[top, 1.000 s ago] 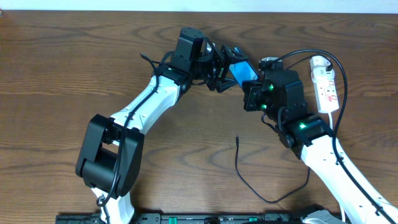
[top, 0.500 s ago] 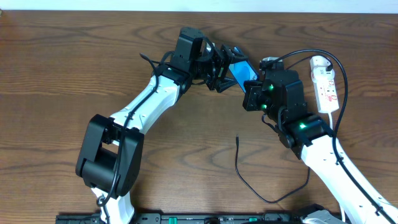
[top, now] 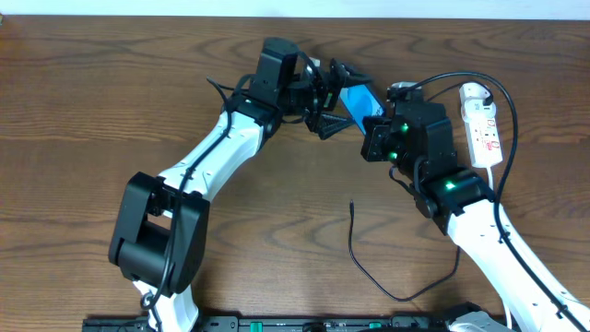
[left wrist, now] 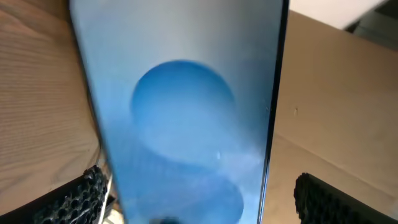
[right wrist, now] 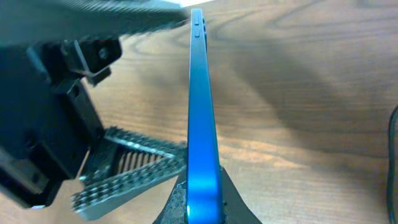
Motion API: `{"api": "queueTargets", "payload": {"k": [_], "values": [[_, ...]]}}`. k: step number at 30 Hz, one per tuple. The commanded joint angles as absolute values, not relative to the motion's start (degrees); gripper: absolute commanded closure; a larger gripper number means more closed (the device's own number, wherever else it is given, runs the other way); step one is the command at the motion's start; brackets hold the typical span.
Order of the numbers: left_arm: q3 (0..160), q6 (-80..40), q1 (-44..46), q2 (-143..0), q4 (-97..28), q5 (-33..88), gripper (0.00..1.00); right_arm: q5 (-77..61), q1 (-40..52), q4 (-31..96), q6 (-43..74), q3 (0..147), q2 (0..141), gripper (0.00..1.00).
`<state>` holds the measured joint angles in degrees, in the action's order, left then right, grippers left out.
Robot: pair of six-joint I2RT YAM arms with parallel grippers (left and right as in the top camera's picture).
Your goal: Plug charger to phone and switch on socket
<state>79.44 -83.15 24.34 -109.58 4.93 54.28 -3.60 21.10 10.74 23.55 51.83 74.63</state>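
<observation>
The phone's screen [top: 362,103] is turned broadside to my left gripper's open fingers, so next my right gripper moves outward and to the right and turns the phone's far end [right wrist: 197,15] into those fingers.
The phone [top: 358,98], with a bright blue screen, is held off the table between both arms. My right gripper [top: 373,126] is shut on its lower end; in the right wrist view the phone [right wrist: 200,112] stands edge-on out of the jaws [right wrist: 202,208]. My left gripper [top: 334,97] is open and straddles the phone. In the left wrist view the screen [left wrist: 180,106] fills the space between the fingers [left wrist: 199,202], with a gap at the right finger. The charger's connector tip [top: 352,205] lies loose on the table, and its black cable [top: 383,288] curves toward the front. The socket strip [top: 482,124] lies at the right.
A black cable [top: 502,101] arcs over the power strip behind my right arm. The left gripper's meshed finger [right wrist: 124,171] lies close to the left of the phone. The wooden table [top: 92,111] extends to the left.
The left gripper has risen slightly and opened wider. The charger cable and power strip have not moved.
</observation>
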Motion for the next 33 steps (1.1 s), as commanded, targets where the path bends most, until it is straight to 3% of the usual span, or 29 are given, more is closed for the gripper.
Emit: {"api": "queueTargets", "payload": {"k": [1, 8, 17, 26, 33], "values": [[80.9, -81.4, 22.5, -107.7, 6.0, 60.7, 0.02, -2.9, 19.2, 9.0, 23.9, 53.2, 74.4, 0.99], [80.9, -81.4, 18.8, -107.7, 9.9, 69.5, 0.02, -5.0, 13.7, 8.0, 34.2, 53.2, 74.4, 0.99], [80.9, -81.4, 13.3, -107.7, 20.7, 69.8, 0.02, -23.4, 8.8, 2.2, 61.8, 53.2, 74.4, 0.99], [80.9, -81.4, 11.8, -107.7, 23.5, 59.3, 0.02, -32.1, 8.7, -4.6, 86.9, 53.2, 74.4, 0.99], [80.9, -81.4, 13.4, -107.7, 23.5, 52.5, 0.02, -31.9, 9.2, -5.5, 93.7, 53.2, 74.4, 0.99]]}}
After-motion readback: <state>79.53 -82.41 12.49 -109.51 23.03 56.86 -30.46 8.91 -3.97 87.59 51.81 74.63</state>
